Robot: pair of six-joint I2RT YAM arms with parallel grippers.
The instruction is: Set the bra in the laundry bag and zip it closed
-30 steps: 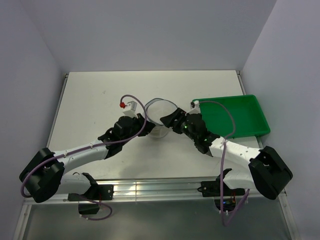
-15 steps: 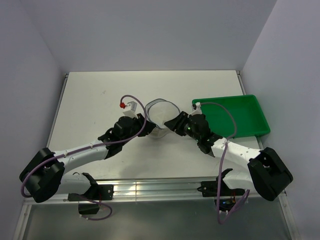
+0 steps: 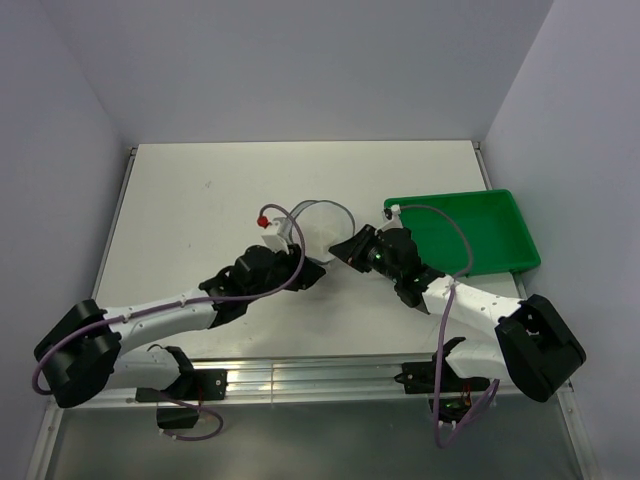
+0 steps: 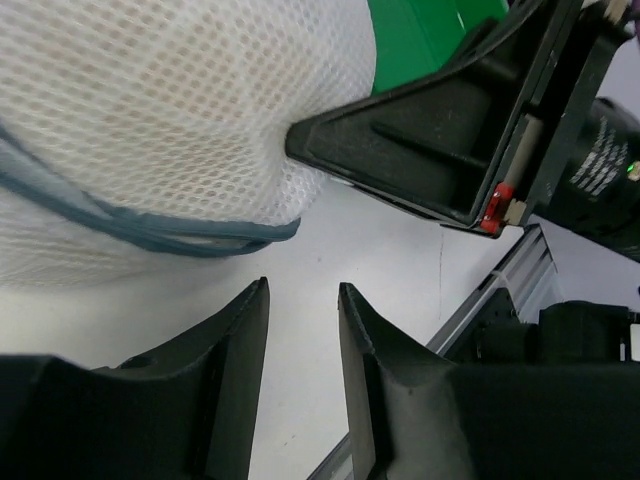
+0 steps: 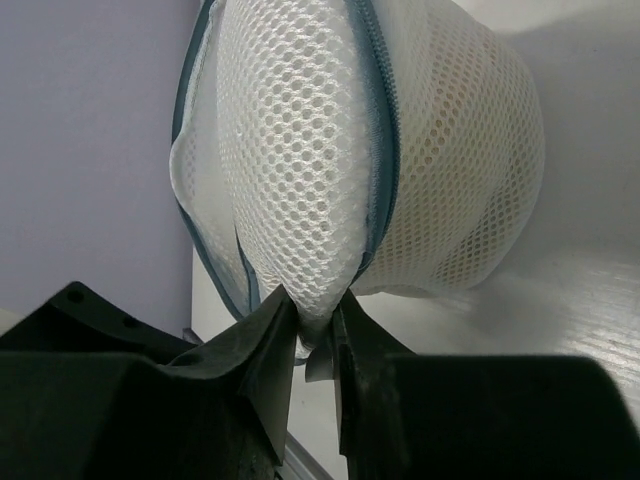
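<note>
The zipper's end (image 4: 276,234) is out past my left gripper's fingers, so my left gripper needs to move in and take the zipper's tab between its fingers while my right gripper holds the mesh.
The laundry bag (image 3: 322,222) is a drum of white mesh with blue-grey rims, standing mid-table. In the right wrist view its mesh (image 5: 330,150) bulges above my right gripper (image 5: 315,325), whose jaws are shut on a fold of the mesh, with a small white tab between them. A faint peach tone inside the mesh (image 5: 470,140) may be the bra; I cannot make out its shape. My left gripper (image 4: 303,300) stands open just short of the bag (image 4: 170,110), with only bare table between its fingers. From above, the left gripper (image 3: 308,270) and right gripper (image 3: 342,250) flank the bag's near side.
A green tray (image 3: 460,198) lies at the right, just behind the right arm, and its corner (image 4: 420,35) shows in the left wrist view. A purple cable with a red plug (image 3: 264,218) loops over the left wrist. The table's near metal rail (image 3: 300,375) runs between the arm bases.
My left gripper has opened and drawn back from the bag toward the near edge and to the right. The right gripper has closed on the bag's mesh.
</note>
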